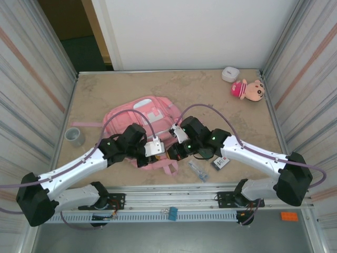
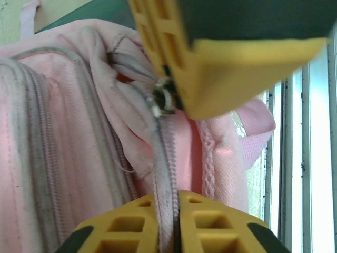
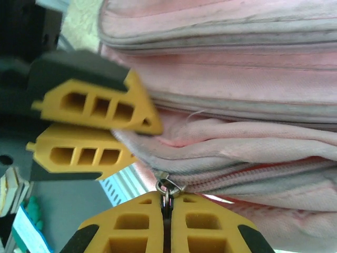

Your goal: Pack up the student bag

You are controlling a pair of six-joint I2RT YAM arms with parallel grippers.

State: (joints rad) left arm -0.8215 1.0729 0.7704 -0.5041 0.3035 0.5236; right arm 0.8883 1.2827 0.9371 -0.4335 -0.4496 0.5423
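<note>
My left gripper pins the zipper tape (image 2: 164, 158) close by the metal pull, so next my right gripper draws the pull away along the zipper teeth (image 3: 253, 174).
The student bag (image 1: 143, 113) lies flat mid-table, pink with white patches. Both grippers meet at its near edge. My left gripper (image 1: 151, 152) is shut on the bag's zipper seam; in the left wrist view its yellow fingers (image 2: 126, 224) pinch the grey-pink zipper tape (image 2: 164, 174). My right gripper (image 1: 176, 152) is shut on the metal zipper pull (image 3: 167, 185), clamped between its yellow fingers (image 3: 210, 224). The left gripper's fingers (image 3: 100, 108) hold fabric just left of the pull. The right gripper's fingers (image 2: 221, 79) appear at the top of the left wrist view, at the pull (image 2: 160, 100).
A plush doll (image 1: 248, 89) and a small white case (image 1: 230, 74) lie at the back right. A grey cup (image 1: 75, 136) stands at the left. A clear pen-like item (image 1: 198, 171) and a dark card (image 1: 221, 162) lie under the right arm.
</note>
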